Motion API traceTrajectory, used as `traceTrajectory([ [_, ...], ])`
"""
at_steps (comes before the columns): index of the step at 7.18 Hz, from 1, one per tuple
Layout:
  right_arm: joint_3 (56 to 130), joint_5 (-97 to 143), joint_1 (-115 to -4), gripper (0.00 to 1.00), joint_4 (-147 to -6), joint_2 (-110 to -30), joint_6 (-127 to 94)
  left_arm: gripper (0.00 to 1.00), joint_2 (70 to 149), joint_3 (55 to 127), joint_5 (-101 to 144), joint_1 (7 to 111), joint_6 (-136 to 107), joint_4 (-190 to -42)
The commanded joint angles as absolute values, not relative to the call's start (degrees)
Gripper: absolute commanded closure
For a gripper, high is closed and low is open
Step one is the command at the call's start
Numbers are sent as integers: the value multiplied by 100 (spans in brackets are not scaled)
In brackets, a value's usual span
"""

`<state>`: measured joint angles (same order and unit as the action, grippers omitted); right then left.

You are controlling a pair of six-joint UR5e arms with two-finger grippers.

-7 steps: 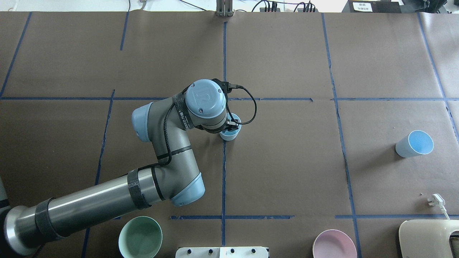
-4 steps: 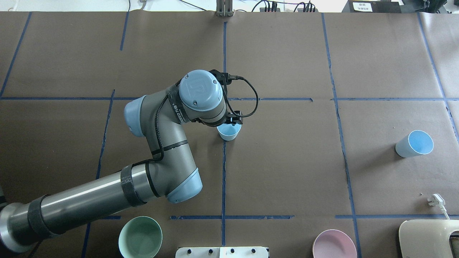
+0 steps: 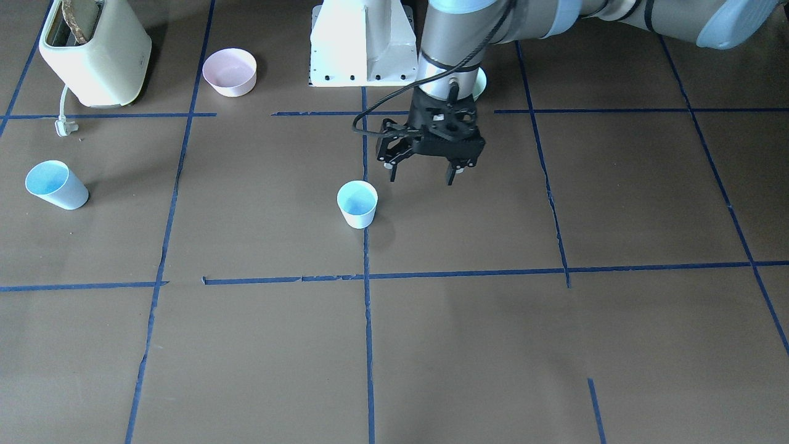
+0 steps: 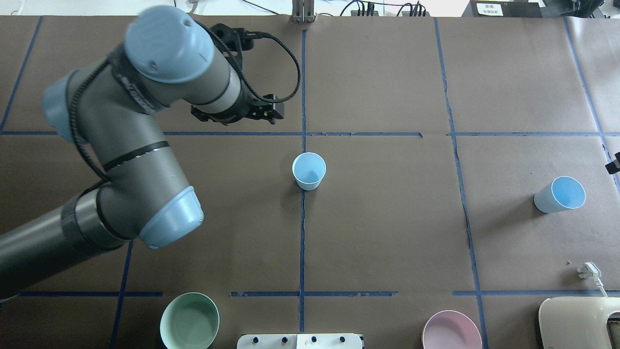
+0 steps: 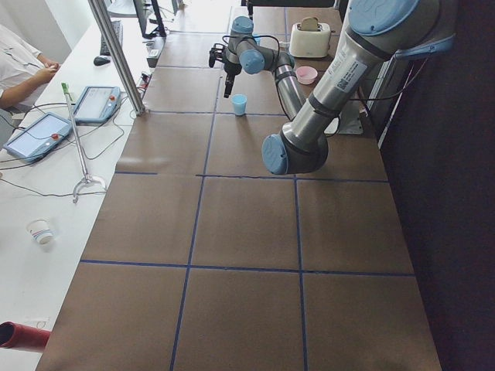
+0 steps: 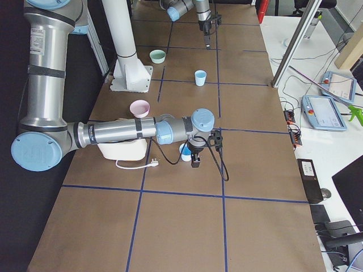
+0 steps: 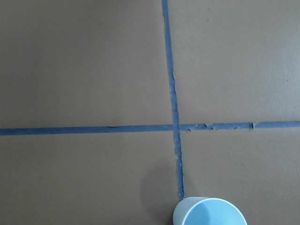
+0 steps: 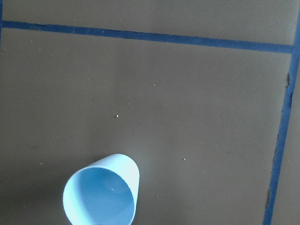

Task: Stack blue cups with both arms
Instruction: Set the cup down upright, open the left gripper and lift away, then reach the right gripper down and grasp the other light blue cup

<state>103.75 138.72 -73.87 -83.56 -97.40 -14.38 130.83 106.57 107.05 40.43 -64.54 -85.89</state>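
The second blue cup [image 3: 58, 185] is far from my left gripper, so I should grab it with my right gripper and lower it into the centre blue cup [image 3: 358, 203].
One blue cup [image 4: 309, 170] stands upright on the centre tape line; it also shows in the front view [image 3: 357, 203] and at the bottom of the left wrist view [image 7: 208, 213]. My left gripper [image 3: 422, 177] is open and empty, raised above the table beside this cup and apart from it. The second blue cup [image 4: 559, 195] sits far right, also seen in the right wrist view [image 8: 103, 194]. My right gripper [image 6: 195, 160] hangs just beside it; only a sliver of the gripper shows at the overhead view's right edge [image 4: 612, 166]. I cannot tell whether it is open or shut.
A mint-green bowl [image 4: 190, 321] and a pink bowl [image 4: 451, 330] sit at the near edge by the white pedestal [image 3: 360, 43]. A cream toaster [image 4: 579, 322] with its plug [image 4: 591, 271] is at the near right corner.
My left gripper has let go of the centre cup, risen and moved a little to the left. The cup stays upright. A bit of my right gripper has come in at the right edge.
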Motion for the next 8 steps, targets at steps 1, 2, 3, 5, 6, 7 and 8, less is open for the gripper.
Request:
traceTrajectory([
  [1,10118,13729,-6884,0,-7571,-9817,-2309,0,12692,11109,10986,4359,-6284,-8543],
  [2,9907,13572,-6664,0,-7089,-9809,-2694,0,12674,11109,10986,4359,-6284,-8552],
  [3,9757,13405,-6375,0,-6614,-9800,-3185,0,12674,11109,10986,4351,-6284,-8552],
  [5,9476,13219,-6092,0,-6267,-9791,-3366,0,12674,11118,10986,4359,-6284,-8552],
  [6,9449,13219,-5995,1,-6241,-9791,-3366,0,12683,11127,10995,4359,-6284,-8552],
  [7,9448,13227,-5977,57,-6232,-9791,-3392,0,12674,11162,10995,4359,-6284,-8552],
  [8,9440,13236,-5977,98,-6240,-9765,-3384,0,12656,11171,10995,4359,-6284,-8552],
])
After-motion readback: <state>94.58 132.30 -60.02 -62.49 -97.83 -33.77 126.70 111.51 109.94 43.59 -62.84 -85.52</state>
